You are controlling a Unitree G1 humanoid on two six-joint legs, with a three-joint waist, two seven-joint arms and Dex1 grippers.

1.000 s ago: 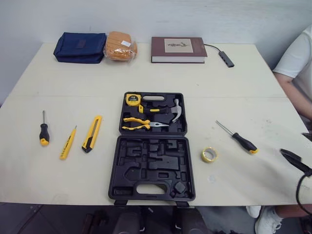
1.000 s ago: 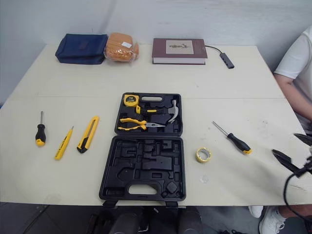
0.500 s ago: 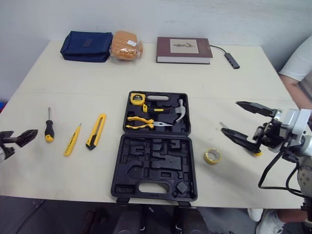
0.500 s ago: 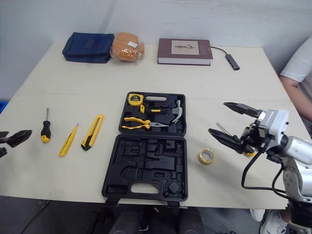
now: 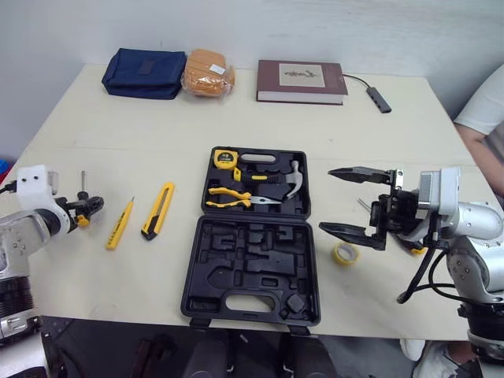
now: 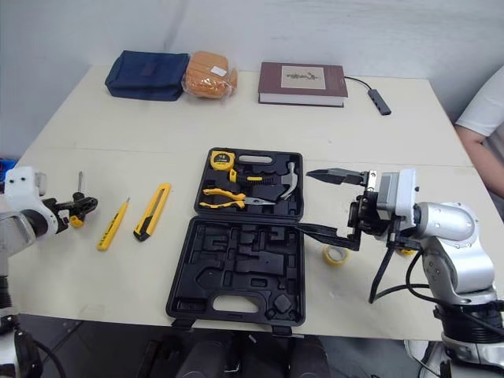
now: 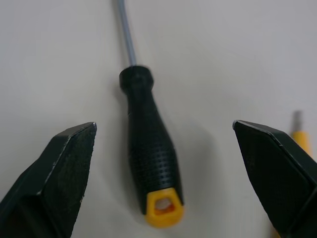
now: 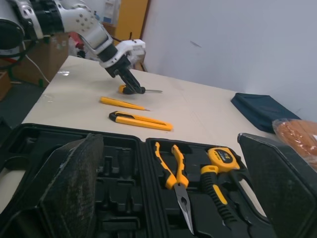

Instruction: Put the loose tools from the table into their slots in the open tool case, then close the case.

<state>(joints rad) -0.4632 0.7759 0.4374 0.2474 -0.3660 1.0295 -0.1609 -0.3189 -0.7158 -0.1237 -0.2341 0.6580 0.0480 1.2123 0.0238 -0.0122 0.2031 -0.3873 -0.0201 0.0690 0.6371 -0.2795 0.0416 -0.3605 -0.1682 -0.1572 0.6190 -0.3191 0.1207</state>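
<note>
I expect the second screwdriver [image 5: 414, 247] to nest flat, once I lower it, in the shaped recesses [image 5: 278, 239] near the hinge in the tool case's empty half.
The black tool case [image 5: 252, 272] lies open mid-table, holding a tape measure [image 5: 225, 158], pliers [image 5: 228, 197] and a hammer [image 5: 291, 179]. To its left lie a yellow utility knife [image 5: 153, 211], a thin yellow tester [image 5: 119, 224] and a black screwdriver with a yellow end [image 7: 151, 168]. My left gripper [image 7: 164, 125] is open, with one finger on each side of that screwdriver's handle and not touching it. My right gripper [image 5: 324, 200] hangs open above the case's right edge. Beside it lie a yellow tape roll [image 5: 342, 253] and a second screwdriver [image 5: 413, 246], mostly hidden.
Along the far edge sit a blue pouch [image 5: 146, 61], an orange wrapped packet [image 5: 208, 72], a maroon book [image 5: 301, 80] and a cabled adapter [image 5: 378, 98]. A person's white sleeve [image 5: 484, 106] shows at the right side of the table.
My left gripper came in from the table's left edge to straddle the black screwdriver. My right gripper swung left, from the table's right edge to the case's right edge.
</note>
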